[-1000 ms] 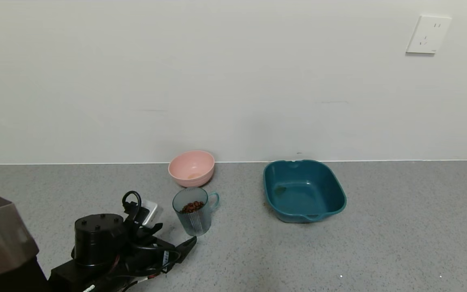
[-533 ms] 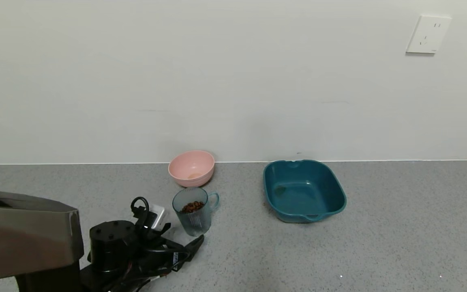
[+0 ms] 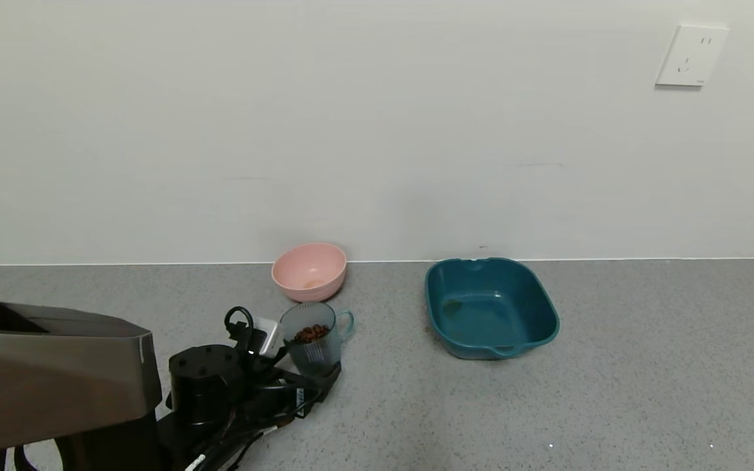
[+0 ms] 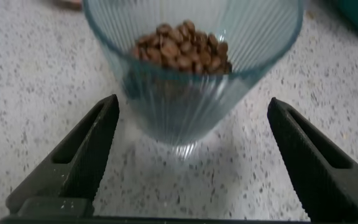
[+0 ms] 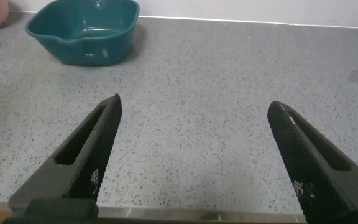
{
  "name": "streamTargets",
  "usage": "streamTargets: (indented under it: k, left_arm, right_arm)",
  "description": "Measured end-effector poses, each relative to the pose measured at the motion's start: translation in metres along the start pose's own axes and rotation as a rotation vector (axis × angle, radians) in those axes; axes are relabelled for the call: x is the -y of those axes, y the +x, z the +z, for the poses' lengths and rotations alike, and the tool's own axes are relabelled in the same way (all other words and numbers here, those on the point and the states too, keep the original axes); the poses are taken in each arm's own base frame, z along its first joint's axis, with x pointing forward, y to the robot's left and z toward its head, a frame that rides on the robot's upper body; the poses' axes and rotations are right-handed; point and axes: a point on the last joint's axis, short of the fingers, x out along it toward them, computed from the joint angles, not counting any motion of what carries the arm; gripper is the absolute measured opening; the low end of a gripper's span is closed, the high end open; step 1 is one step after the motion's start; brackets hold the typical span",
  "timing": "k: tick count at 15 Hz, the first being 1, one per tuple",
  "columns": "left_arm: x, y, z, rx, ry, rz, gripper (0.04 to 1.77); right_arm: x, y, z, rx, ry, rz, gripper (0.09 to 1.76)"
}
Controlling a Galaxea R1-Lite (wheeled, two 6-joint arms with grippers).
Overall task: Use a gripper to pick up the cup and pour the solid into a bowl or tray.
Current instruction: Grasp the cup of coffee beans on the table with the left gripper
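Observation:
I see the brown coffee beans (image 3: 311, 333) lying loose, well below the cup's rim (image 3: 308, 303). They will slide and tumble out when I tilt the cup far over.
The ribbed blue-grey cup (image 3: 315, 343) stands upright on the grey counter, handle to the right, with brown pellets (image 3: 311, 333) inside. The pink bowl (image 3: 309, 271) sits just behind it by the wall. My left gripper (image 3: 308, 367) is open, with one finger on each side of the cup's lower part, not touching it. In the left wrist view only the cup (image 4: 191, 93)'s lower part is between the fingertips of the left gripper (image 4: 192, 102), with bare counter showing between the fingers. My right gripper (image 5: 194, 102) is open and empty over bare counter, out of the head view.
A teal squarish basin (image 3: 489, 307) sits to the right of the cup; it also shows in the right wrist view (image 5: 82, 31). A wall with a socket (image 3: 691, 55) backs the counter. My arm's grey housing (image 3: 43, 379) fills the lower left.
My left arm has moved forward and right towards the cup; its open fingers now flank the cup. The cup, bowl and basin have not moved.

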Motion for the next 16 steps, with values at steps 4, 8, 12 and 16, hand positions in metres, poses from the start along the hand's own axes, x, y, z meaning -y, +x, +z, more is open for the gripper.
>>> streamTargets:
  k: [4, 8, 12, 16]
  left_arm:
    - [-0.001, 0.013, 0.007, 0.046, -0.002, 0.016, 1.72]
    - [-0.001, 0.024, 0.008, 0.064, -0.003, 0.016, 1.72]
    - [-0.004, 0.035, 0.007, 0.075, -0.005, 0.011, 1.72]
    - [-0.006, 0.044, 0.004, 0.076, -0.007, 0.023, 1.72]
  right_arm:
    - [0.000, 0.000, 0.000, 0.000, 0.000, 0.000, 1.71]
    - [0.000, 0.000, 0.000, -0.001, 0.000, 0.001, 1.71]
    - [0.000, 0.000, 0.000, -0.001, 0.000, 0.001, 1.71]
    - [0.000, 0.000, 0.000, -0.001, 0.000, 0.001, 1.71]
